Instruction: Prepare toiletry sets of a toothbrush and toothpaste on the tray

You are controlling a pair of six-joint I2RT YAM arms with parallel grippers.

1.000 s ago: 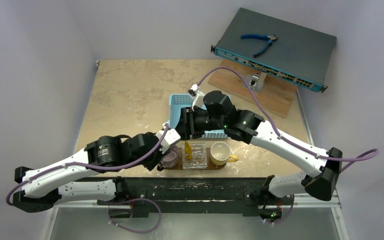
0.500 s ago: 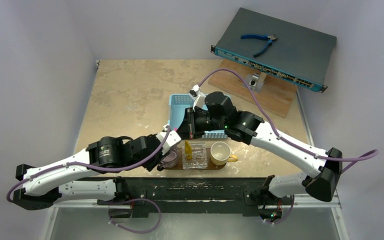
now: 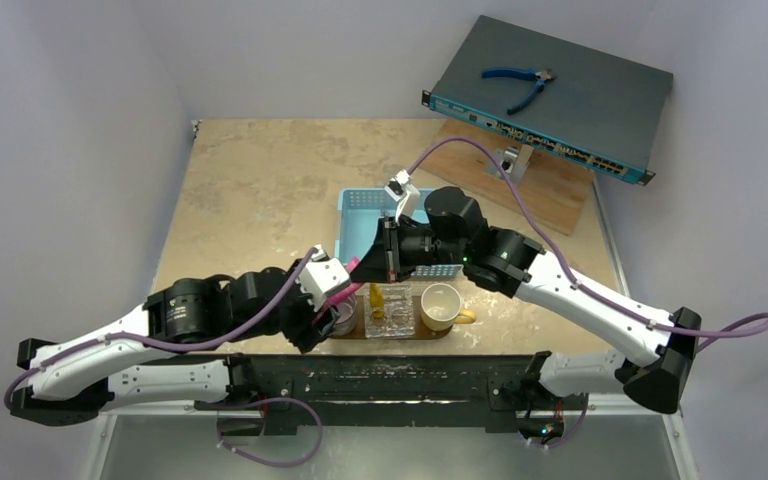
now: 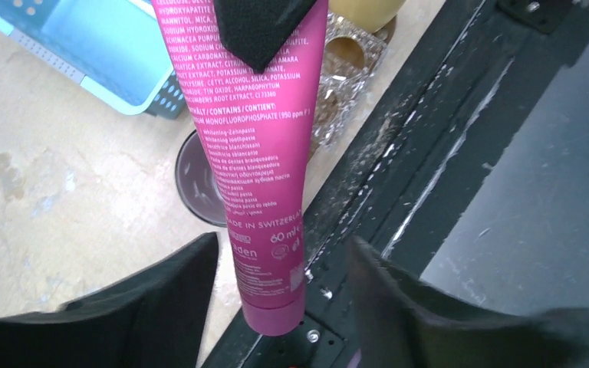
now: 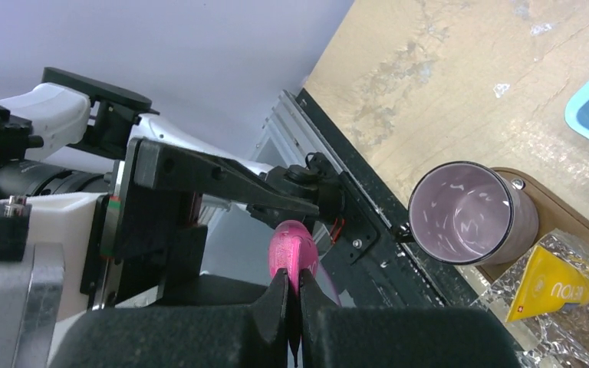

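The pink tube's cap end [image 4: 274, 317] is between the open fingers of my left gripper, so next my right gripper pulls the tube clear and lowers it into the glass holder [image 3: 397, 308].
A pink toothpaste tube [image 4: 272, 153] hangs in the air over the table's near edge. My right gripper [image 5: 292, 280] is shut on its flat crimped end [image 5: 293, 257]. The cap end lies between the fingers of my left gripper [image 4: 280, 253], which stand open and clear of it on both sides. In the top view the tube [image 3: 345, 285] bridges the left gripper [image 3: 332, 300] and the right gripper [image 3: 365, 265]. A yellow tube [image 3: 374, 298] stands in a clear glass holder [image 3: 392, 310] on the dark oval tray [image 3: 410, 336]. A toothbrush handle is in view in the light-blue basket.
A purple cup [image 5: 464, 213] and a cream cup [image 3: 440, 305] stand on the tray's ends. Behind the tray is a light-blue basket [image 3: 360, 225]. A network switch [image 3: 550, 95] with blue pliers rests over a lighter wooden board [image 3: 545, 190] at the back right.
My right gripper shut on the pink tube's flat end. My left gripper then opened off the tube and its arm drew back to the left.
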